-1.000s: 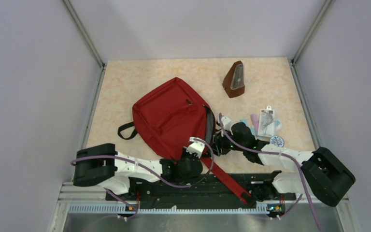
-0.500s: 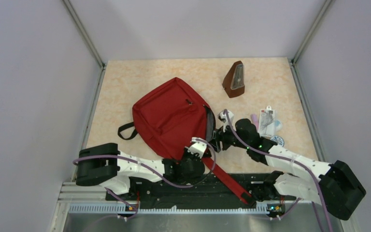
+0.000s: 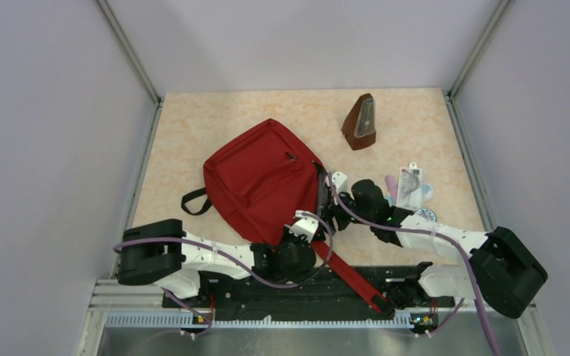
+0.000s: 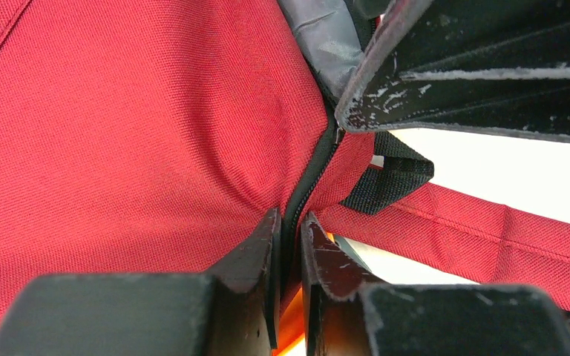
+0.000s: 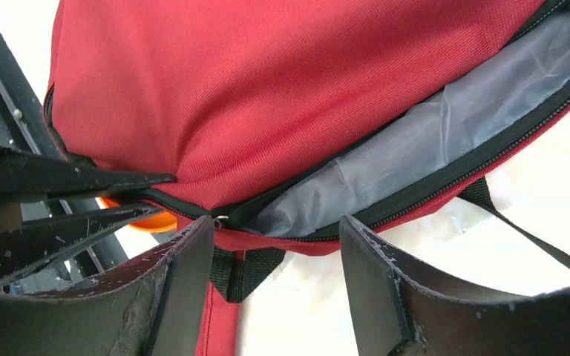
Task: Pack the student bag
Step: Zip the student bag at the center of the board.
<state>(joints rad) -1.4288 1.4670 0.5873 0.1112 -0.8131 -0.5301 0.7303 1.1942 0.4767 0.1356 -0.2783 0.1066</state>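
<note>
The zipper slider (image 5: 221, 221) rests against the end of one finger of the robot's open right gripper, so the fingers should centre over its pull and close before they draw the gaping zipper shut.
The student bag (image 3: 263, 185) is a large dark-red backpack lying flat in the middle of the table. Its zipper gapes along the right side and shows grey lining (image 5: 415, 141). My left gripper (image 3: 306, 224) is at the bag's near right corner, shut on the black zipper seam (image 4: 308, 185). My right gripper (image 5: 274, 222) stands open just to the right of that corner. The bag's lower zipper edge and a black strap tab (image 5: 241, 271) lie between its fingers, which grip nothing. The long red strap (image 3: 345, 271) trails toward the arm bases.
A brown metronome (image 3: 361, 122) stands at the back right. A packaged item (image 3: 411, 184) and a small round disc (image 3: 425, 216) lie behind the right arm. Something orange (image 5: 137, 220) peeks out under the bag's corner. White walls enclose the table.
The right gripper's jaws have opened wider and its arm has swung a little right, then back toward the bag. The left gripper has kept its hold on the zipper seam.
</note>
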